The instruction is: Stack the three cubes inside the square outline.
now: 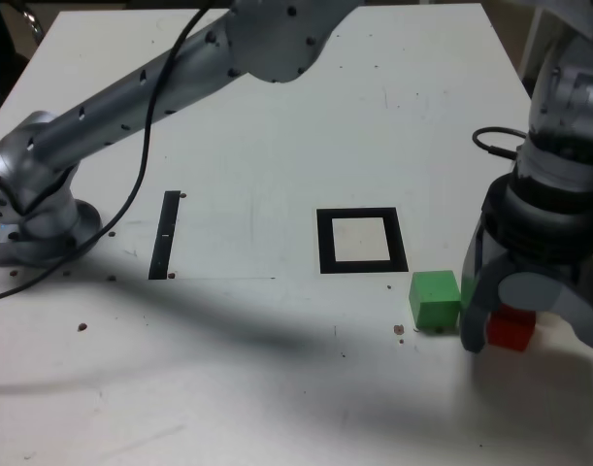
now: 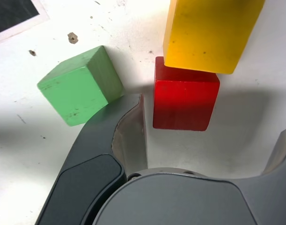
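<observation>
A part of the red cube's side (image 2: 185,75) can be seen in front of the yellow cube, so the red cube will come away by itself when the robot's gripper lifts it.
The red cube (image 1: 510,328) (image 2: 185,98) rests on the white table, at the exterior view's right. My gripper (image 1: 531,335) (image 2: 213,117) is open and lowered over it, one finger (image 2: 128,136) on each side, with gaps showing. The green cube (image 1: 435,299) (image 2: 79,84) lies just outside one finger, turned at an angle. The yellow cube (image 2: 210,33) sits right against the red cube's far side; the exterior view hides it behind the gripper. The square outline (image 1: 324,243) is empty, to the green cube's left in the exterior view.
A thin black strip (image 1: 165,235) lies left of the outline in the exterior view. The arm's base (image 1: 34,214) stands at the table's left, and its link crosses above the table with a black cable (image 1: 146,146). Small dark specks (image 2: 72,37) dot the table.
</observation>
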